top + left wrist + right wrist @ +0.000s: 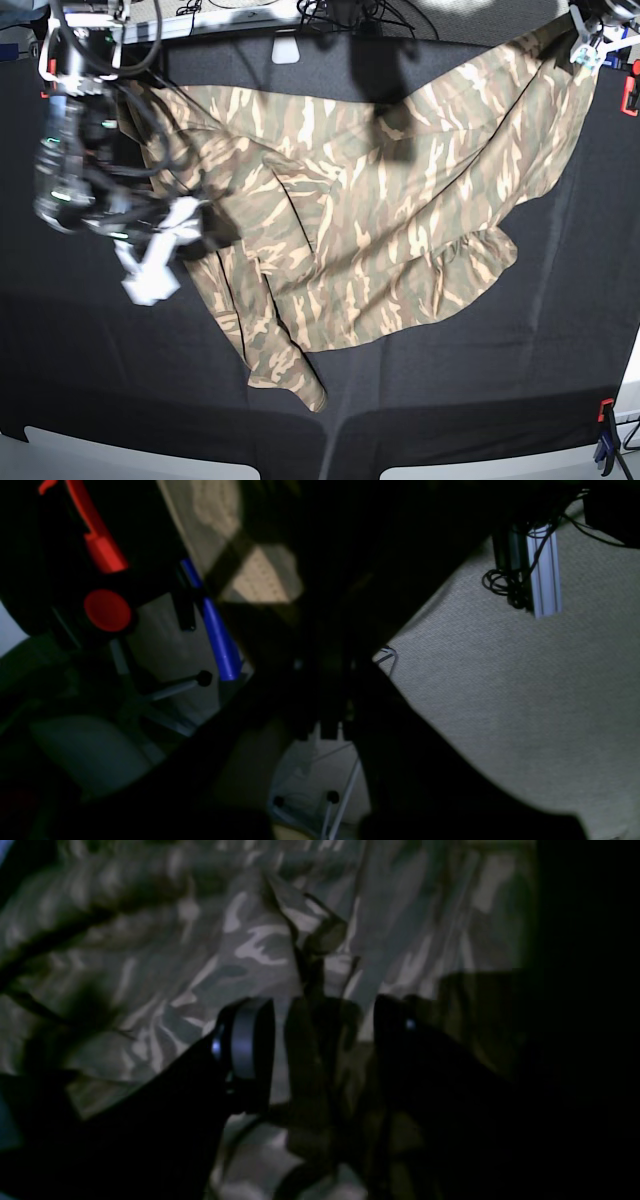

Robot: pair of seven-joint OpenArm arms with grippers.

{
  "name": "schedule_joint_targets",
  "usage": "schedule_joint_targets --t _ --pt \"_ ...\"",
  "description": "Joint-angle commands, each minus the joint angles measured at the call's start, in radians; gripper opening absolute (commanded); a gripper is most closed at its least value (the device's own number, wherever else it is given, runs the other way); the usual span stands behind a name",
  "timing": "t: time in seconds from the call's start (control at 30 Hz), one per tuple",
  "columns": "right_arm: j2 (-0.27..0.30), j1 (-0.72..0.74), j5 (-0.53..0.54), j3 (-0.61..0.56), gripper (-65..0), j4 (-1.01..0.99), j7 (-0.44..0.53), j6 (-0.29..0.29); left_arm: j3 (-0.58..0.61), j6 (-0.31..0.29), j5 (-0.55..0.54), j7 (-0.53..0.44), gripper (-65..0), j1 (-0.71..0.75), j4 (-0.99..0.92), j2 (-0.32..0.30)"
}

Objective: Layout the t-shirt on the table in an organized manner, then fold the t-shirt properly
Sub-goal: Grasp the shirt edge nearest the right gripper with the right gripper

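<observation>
Next, I pinch the flap's inner edge (299, 222) with my right gripper and pull the flap open, because a flap of the t-shirt (268, 215) is folded over the t-shirt's body.
The camouflage t-shirt (380, 220) lies spread and wrinkled across the black table (500, 380), with one sleeve pointing toward the front edge. My left gripper (590, 40) is at the far right corner, shut on a corner of the shirt and holding it pulled up and taut. In the left wrist view my left gripper (325, 720) is a dark shape with tan cloth (260, 575) beyond it. My right gripper (205, 228) is over the shirt's left edge. In the right wrist view my right gripper (322, 1035) is open over a raised fold of the t-shirt (250, 950).
A red clamp (102, 555) and a blue clamp (217, 630) sit at the table edge by my left gripper. Carpet floor (500, 690) and an aluminium rail (545, 575) lie beyond it. More clamps are at the right edge (630, 95) and the front right corner (603, 440).
</observation>
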Motion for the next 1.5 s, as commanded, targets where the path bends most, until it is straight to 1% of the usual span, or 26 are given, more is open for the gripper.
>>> schedule_joint_targets --t 0.0,0.13,0.17,0.23,0.3,0.47,0.57,0.63,0.7,0.77,0.87,0.93,1.0,1.17,1.3,1.37,1.47 --pt "0.011 0.034 0.008 -0.022 -36.6 0.018 0.039 0.007 -0.007 0.006 0.014 0.010 -65.0 0.013 0.015 -0.008" --pt "0.011 0.067 0.005 -0.139 -36.7 0.018 0.040 0.007 -0.007 0.006 0.014 0.010 -65.0 0.013 0.015 -0.008" --pt "0.011 0.073 -0.012 -0.165 -36.7 0.018 0.041 0.007 -0.007 0.006 0.014 0.010 -65.0 0.013 0.015 -0.008" --pt "0.004 0.083 -0.076 -0.206 -36.7 0.018 0.052 0.007 -0.007 0.006 0.014 0.010 -65.0 0.011 0.015 -0.008" --pt "-0.018 0.088 -0.142 -0.227 -36.7 0.018 0.058 0.007 -0.007 0.006 0.014 0.010 -65.0 0.011 0.015 -0.008" --pt "-0.084 0.092 -0.274 -0.222 -36.7 0.018 0.061 0.007 -0.007 0.006 0.014 0.010 -65.0 0.011 0.015 -0.008" --pt "-0.099 0.100 -0.278 -0.206 -36.7 0.018 0.068 -0.005 -0.007 0.006 0.014 0.010 -65.0 0.011 0.015 -0.008" --pt "-0.102 0.108 -0.278 -0.182 -36.7 0.018 0.068 -0.028 -0.007 0.006 0.013 0.010 -65.0 0.011 0.015 -0.008" --pt "-0.102 0.113 -0.278 -0.145 -36.7 0.018 0.068 -0.064 -0.007 0.006 0.014 0.010 -65.0 0.011 0.015 -0.008" --pt "-0.102 0.113 -0.272 -0.102 -36.7 0.018 0.060 -0.075 -0.007 0.006 0.014 0.010 -65.0 0.011 0.015 -0.008" --pt "-0.102 0.112 -0.210 -0.068 -36.7 0.018 -0.025 -0.069 -0.007 0.006 0.013 0.010 -65.0 0.011 0.015 -0.008" --pt "-0.103 0.111 -0.156 -0.070 -36.7 0.018 -0.078 -0.042 -0.007 0.006 0.014 0.010 -65.0 0.011 0.015 -0.008" --pt "-0.108 0.110 -0.123 -0.071 -36.7 0.018 -0.099 -0.032 -0.007 0.006 0.014 0.010 -65.0 0.011 0.015 -0.008" --pt "-0.130 0.110 -0.151 -0.070 -36.7 0.018 -0.111 -0.033 -0.007 0.006 0.014 0.011 -65.0 0.011 0.015 -0.008" --pt "-0.166 0.110 -0.220 -0.070 -36.7 0.018 -0.155 -0.034 -0.007 0.006 0.014 0.014 -65.0 0.011 0.015 -0.008" --pt "-0.182 0.110 -0.225 -0.070 -36.7 0.018 -0.157 -0.034 -0.007 0.006 0.014 0.018 -65.0 0.011 0.015 -0.008" --pt "-0.204 0.110 -0.225 -0.069 -37.1 0.018 -0.198 -0.034 -0.007 0.006 0.014 0.025 -65.0 0.011 0.015 -0.008"
